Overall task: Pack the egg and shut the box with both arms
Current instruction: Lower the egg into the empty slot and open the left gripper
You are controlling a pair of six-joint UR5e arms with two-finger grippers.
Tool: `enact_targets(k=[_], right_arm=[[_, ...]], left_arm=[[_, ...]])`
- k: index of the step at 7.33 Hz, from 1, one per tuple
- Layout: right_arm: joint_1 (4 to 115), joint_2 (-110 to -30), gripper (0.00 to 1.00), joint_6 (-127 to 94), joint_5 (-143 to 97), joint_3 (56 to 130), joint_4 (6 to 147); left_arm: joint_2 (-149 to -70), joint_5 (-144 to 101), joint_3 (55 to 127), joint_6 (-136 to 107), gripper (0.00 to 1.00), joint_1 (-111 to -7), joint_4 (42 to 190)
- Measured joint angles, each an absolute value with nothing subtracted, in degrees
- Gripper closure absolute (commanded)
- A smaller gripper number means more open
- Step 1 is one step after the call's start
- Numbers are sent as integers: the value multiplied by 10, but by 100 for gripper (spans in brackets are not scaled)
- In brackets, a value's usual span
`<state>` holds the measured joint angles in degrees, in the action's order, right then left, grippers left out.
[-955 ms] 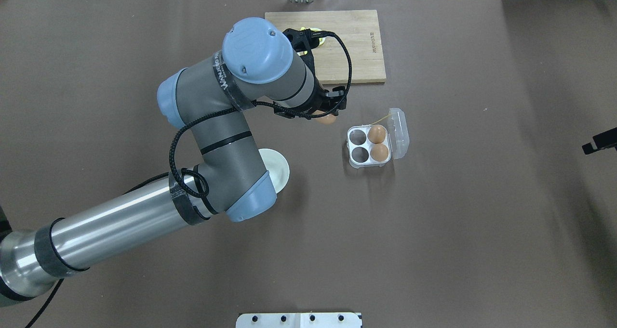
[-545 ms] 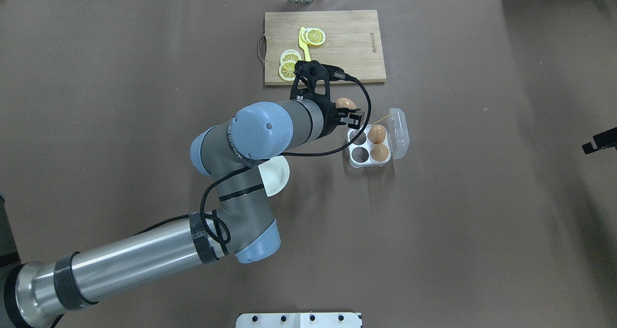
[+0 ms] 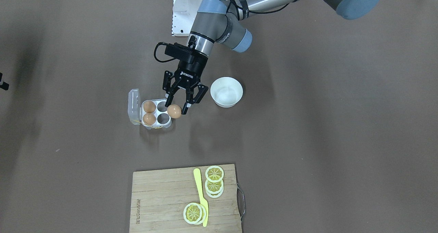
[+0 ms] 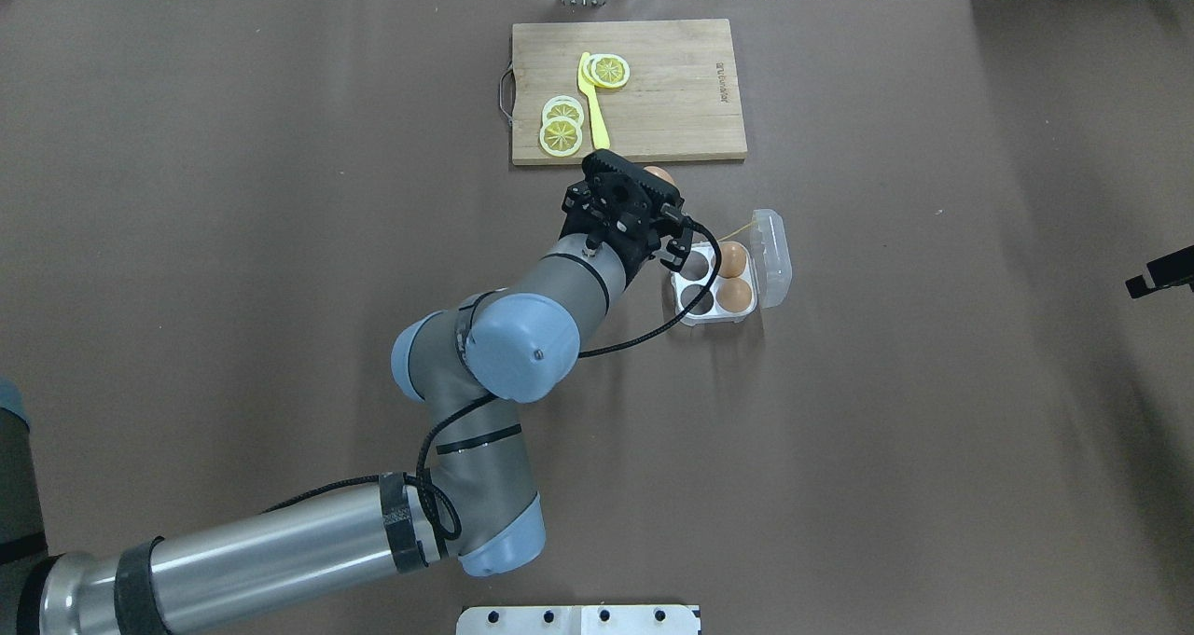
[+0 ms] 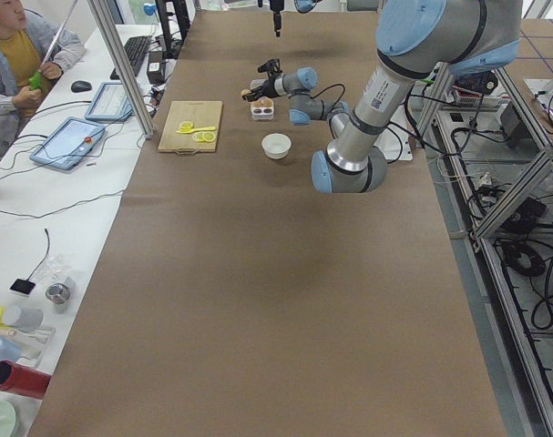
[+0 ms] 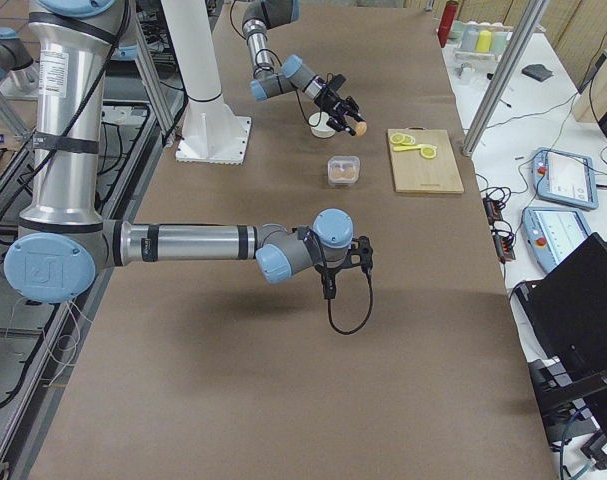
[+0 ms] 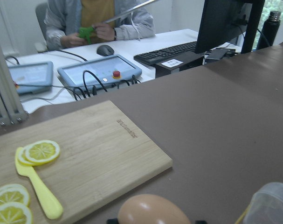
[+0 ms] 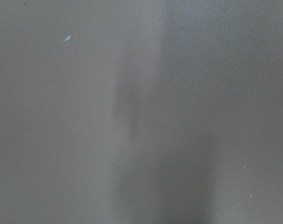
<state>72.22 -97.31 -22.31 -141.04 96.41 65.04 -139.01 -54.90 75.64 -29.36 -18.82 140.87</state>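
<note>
The lid (image 3: 133,106) is clear of the empty cells, so my left gripper should go on to the cell farther from the cutting board (image 3: 162,106) before it lets go of the egg there.
My left gripper (image 3: 176,109) is shut on a light-brown egg (image 3: 174,111) and points out over the table, nearly level, holding it in the air just beside the box's left edge. The egg also shows in the overhead view (image 4: 659,174) and at the bottom of the left wrist view (image 7: 153,212). The clear box (image 3: 165,124) stands open with its lid (image 3: 133,106) folded away. Two eggs (image 3: 149,106) (image 3: 149,118) fill its cells on the lid side, and the two cells nearest the gripper are empty. My right gripper (image 6: 329,284) hangs over bare table far from the box; I cannot tell whether it is open or shut.
A round white bowl (image 3: 226,91) stands just beyond the left gripper, on the side away from the box. A wooden cutting board (image 4: 672,103) with lemon slices (image 4: 562,124) and a yellow knife lies at the far table edge. The white stand's base (image 3: 183,17) is by the robot.
The left arm has swung its elbow back toward the robot and turned the gripper to point outward, holding the egg throughout. The arm now covers the bowl in the overhead view.
</note>
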Motion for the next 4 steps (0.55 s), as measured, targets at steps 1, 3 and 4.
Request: enact_targets(k=[1, 3, 4], right_arm=[[722, -973, 0, -225, -1411, 964, 651], [722, -973, 0, -226, -1418, 963, 651], [722, -974, 0, -226, -1422, 962, 651]], left_arm=[[-1391, -534, 755, -257, 100, -181, 1408], [-1404, -510, 730, -227, 100, -175, 1406], [-1416, -504, 715, -210, 100, -173, 1405]])
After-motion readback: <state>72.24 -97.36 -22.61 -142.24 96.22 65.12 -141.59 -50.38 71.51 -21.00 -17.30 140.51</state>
